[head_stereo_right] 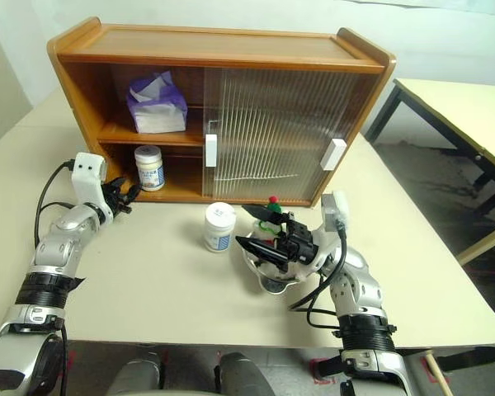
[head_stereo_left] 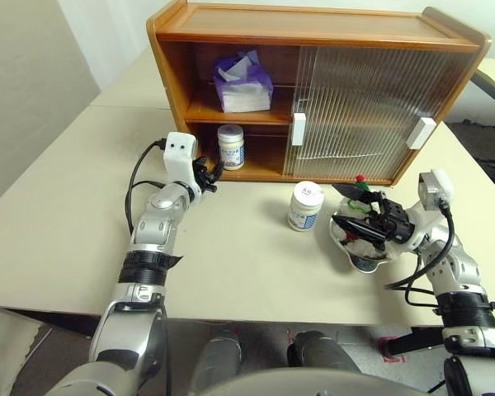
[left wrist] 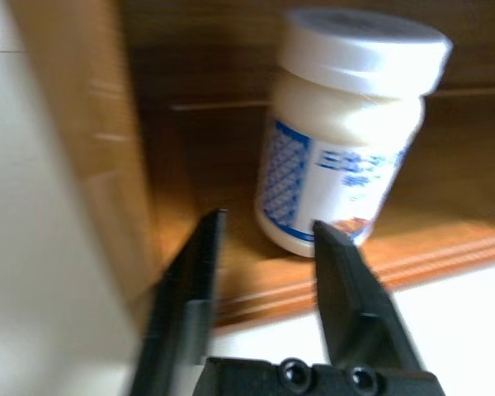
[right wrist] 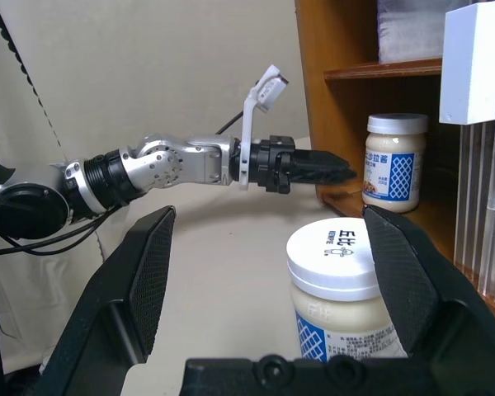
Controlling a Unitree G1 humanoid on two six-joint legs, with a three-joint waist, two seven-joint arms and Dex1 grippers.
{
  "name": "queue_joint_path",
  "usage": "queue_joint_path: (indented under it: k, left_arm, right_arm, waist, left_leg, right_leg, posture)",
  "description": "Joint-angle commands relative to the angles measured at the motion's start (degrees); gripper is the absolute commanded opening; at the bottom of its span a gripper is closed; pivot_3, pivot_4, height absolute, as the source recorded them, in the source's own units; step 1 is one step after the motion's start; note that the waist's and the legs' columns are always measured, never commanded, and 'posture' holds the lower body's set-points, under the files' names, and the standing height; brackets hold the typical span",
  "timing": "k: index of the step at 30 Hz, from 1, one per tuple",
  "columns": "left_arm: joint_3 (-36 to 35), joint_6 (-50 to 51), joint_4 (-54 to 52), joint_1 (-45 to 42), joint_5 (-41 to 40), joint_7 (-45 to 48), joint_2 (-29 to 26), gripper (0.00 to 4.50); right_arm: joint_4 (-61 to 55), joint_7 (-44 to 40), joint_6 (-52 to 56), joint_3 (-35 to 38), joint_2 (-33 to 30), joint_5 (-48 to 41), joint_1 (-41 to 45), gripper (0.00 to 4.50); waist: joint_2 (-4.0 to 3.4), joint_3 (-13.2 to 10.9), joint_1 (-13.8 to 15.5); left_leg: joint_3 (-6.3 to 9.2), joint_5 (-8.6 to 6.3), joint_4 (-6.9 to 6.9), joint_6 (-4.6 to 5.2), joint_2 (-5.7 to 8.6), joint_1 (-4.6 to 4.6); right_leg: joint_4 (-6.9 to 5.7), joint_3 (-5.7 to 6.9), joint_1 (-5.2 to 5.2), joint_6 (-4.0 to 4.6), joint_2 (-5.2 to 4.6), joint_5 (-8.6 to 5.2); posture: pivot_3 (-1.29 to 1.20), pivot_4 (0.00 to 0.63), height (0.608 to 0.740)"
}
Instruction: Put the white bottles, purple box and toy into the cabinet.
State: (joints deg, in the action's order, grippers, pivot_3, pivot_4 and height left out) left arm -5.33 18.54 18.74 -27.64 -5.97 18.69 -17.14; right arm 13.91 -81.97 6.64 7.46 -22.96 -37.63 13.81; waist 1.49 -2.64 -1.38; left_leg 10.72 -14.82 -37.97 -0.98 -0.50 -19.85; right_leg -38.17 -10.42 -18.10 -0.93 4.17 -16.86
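Observation:
I should expect the shelves behind the ribbed sliding doors (head_stereo_left: 359,111) to be empty when I slide the doors open, because only an even, dull blur (head_stereo_left: 367,82) shows through them.
The cabinet (head_stereo_left: 313,25) stands at the back of the table with its left half uncovered. The purple box (head_stereo_left: 243,82) lies on its upper shelf. One white bottle (head_stereo_left: 231,146) stands on the lower shelf, and my left gripper (head_stereo_left: 208,175) hovers just in front of it, open by a narrow gap with nothing between the fingers (left wrist: 346,280). A second white bottle (head_stereo_left: 305,206) stands on the table. To its right my right gripper (head_stereo_left: 346,213) is wide open and points left over a metal bowl (head_stereo_left: 371,262). The toy (head_stereo_left: 361,186) shows its green hat there.
Both ribbed sliding doors (head_stereo_left: 359,111) with white handles (head_stereo_left: 298,129) cover the cabinet's right half. The pale table (head_stereo_left: 66,239) stretches wide to the left. A second table (head_stereo_right: 454,107) stands off to the right behind a gap.

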Motion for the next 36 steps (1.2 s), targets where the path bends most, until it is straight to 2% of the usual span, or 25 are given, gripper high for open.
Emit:
queue_joint_path:
  k: [1,3,4,12,20,25,31,36]
  left_arm:
    - [-0.3,0.4,0.0,0.1,0.7,-2.2,0.2,0.81]
    - [-0.1,-0.1,0.7,-0.5,0.9,-3.0,0.6,0.12]
    - [0.2,-0.5,1.3,-1.0,1.1,-3.4,0.8,0.03]
    - [5.1,-5.3,6.5,-5.0,5.7,-3.3,1.6,0.03]
    - [12.1,-9.1,1.3,-1.5,14.0,-3.5,-2.0,0.03]
    - [12.4,-9.0,-1.1,-0.3,15.4,-3.6,-2.6,0.03]
    - [11.2,-8.3,0.8,-1.1,14.7,-3.4,-1.4,0.03]
    - [12.2,-8.4,0.8,-2.0,16.8,-2.9,-2.9,0.03]
  right_arm:
    - [-0.2,-0.1,-0.1,-0.6,-0.2,0.7,0.1,4.50]
    - [-0.4,-0.1,0.0,-0.5,-0.2,0.7,0.0,4.50]
    - [-0.6,0.0,0.0,-0.5,-0.3,0.7,-0.1,4.50]
    - [-1.4,0.4,0.2,-0.5,-0.4,0.6,-0.6,4.50]
    - [-1.5,0.8,0.1,-0.5,-0.4,0.6,-0.6,4.50]
    - [-1.0,0.7,0.0,-0.5,-0.3,0.7,-0.2,4.50]
    - [-0.2,0.5,-0.6,-0.8,0.0,1.2,0.3,4.50]
    - [-0.2,0.6,-0.9,-0.7,0.2,1.3,0.3,4.50]
  waist:
    - [0.00,0.0,0.1]
    - [0.00,0.0,0.1]
    - [0.00,0.0,0.1]
    - [0.00,0.0,0.2]
    - [-0.01,0.0,-0.2]
    - [0.00,0.0,-0.2]
    - [0.03,0.2,-0.2]
    - [0.02,0.3,-0.2]
  left_leg:
    - [0.00,0.00,0.00,0.00,0.00,0.00]
    - [0.00,0.00,0.00,0.00,0.00,0.00]
    - [0.00,0.00,0.00,0.00,0.00,0.00]
    - [0.00,-0.01,-0.02,0.01,0.00,0.00]
    - [-0.01,-0.01,0.01,0.01,0.00,-0.01]
    - [-0.01,-0.03,0.02,0.05,0.00,-0.01]
    - [0.00,-0.04,0.02,0.07,0.00,-0.01]
    - [0.00,-0.04,0.02,0.07,0.00,0.00]
  right_leg:
    - [0.00,0.00,0.00,0.00,0.00,0.00]
    - [0.00,0.00,0.00,0.01,0.00,0.00]
    - [0.00,0.00,0.00,0.01,0.00,0.00]
    - [0.01,0.00,0.00,0.03,-0.02,0.02]
    - [0.03,0.00,-0.02,0.01,-0.02,-0.01]
    - [0.02,0.02,-0.03,0.02,-0.02,-0.01]
    - [0.02,0.03,-0.02,0.04,-0.02,0.00]
    - [0.02,0.03,-0.03,0.05,-0.02,0.00]
  posture:
    - [-0.07,0.021,0.740]
    - [-0.07,0.022,0.740]
    - [-0.07,0.022,0.740]
    - [-0.08,0.021,0.740]
    - [-0.08,0.015,0.740]
    - [-0.08,0.010,0.740]
    - [-0.08,0.000,0.740]
    - [-0.08,0.000,0.740]
